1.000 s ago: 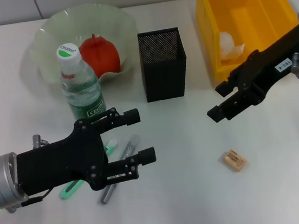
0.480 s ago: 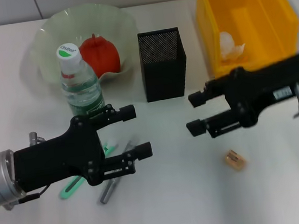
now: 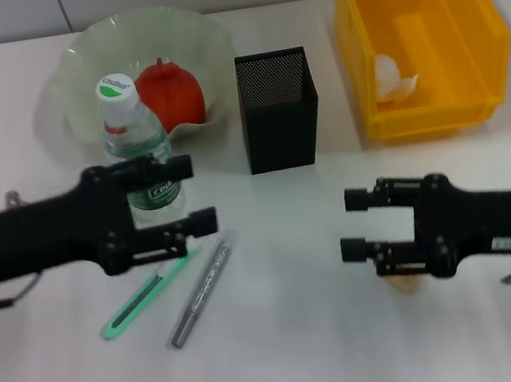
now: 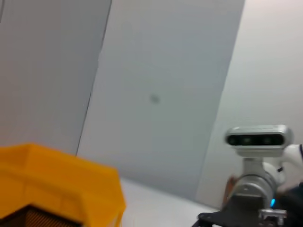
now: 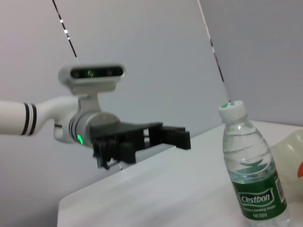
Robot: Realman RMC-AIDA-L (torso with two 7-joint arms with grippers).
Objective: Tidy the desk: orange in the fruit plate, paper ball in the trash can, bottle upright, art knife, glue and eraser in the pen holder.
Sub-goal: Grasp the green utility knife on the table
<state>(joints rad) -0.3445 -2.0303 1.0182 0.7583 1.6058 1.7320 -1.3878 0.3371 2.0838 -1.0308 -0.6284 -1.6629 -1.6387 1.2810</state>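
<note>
The green art knife (image 3: 132,312) is lying clear of the grey glue stick, so my left gripper should go on moving down to the knife's body (image 3: 158,283) until its fingers close.
The orange (image 3: 169,92) lies in the pale-green fruit plate (image 3: 81,59). The bottle (image 3: 133,141) stands upright in front of the plate; it also shows in the right wrist view (image 5: 253,184). The paper ball (image 3: 391,76) lies in the yellow trash can (image 3: 487,23). The black mesh pen holder (image 3: 278,109) stands mid-table. A green art knife (image 3: 143,298) and a grey glue stick (image 3: 202,291) lie side by side on the table. My left gripper (image 3: 192,194) is open, just in front of the bottle. My right gripper (image 3: 355,224) is open, over the tan eraser (image 3: 405,281), which is partly hidden.
The white table (image 3: 285,355) holds nothing else near its front edge. The left wrist view shows the trash can's corner (image 4: 61,184) and my right arm (image 4: 255,189) beyond. The right wrist view shows my left gripper (image 5: 170,137) beside the bottle.
My left arm has drawn back to the left, uncovering the knife and glue. My right arm has swung from the trash can down toward the front, over the eraser.
</note>
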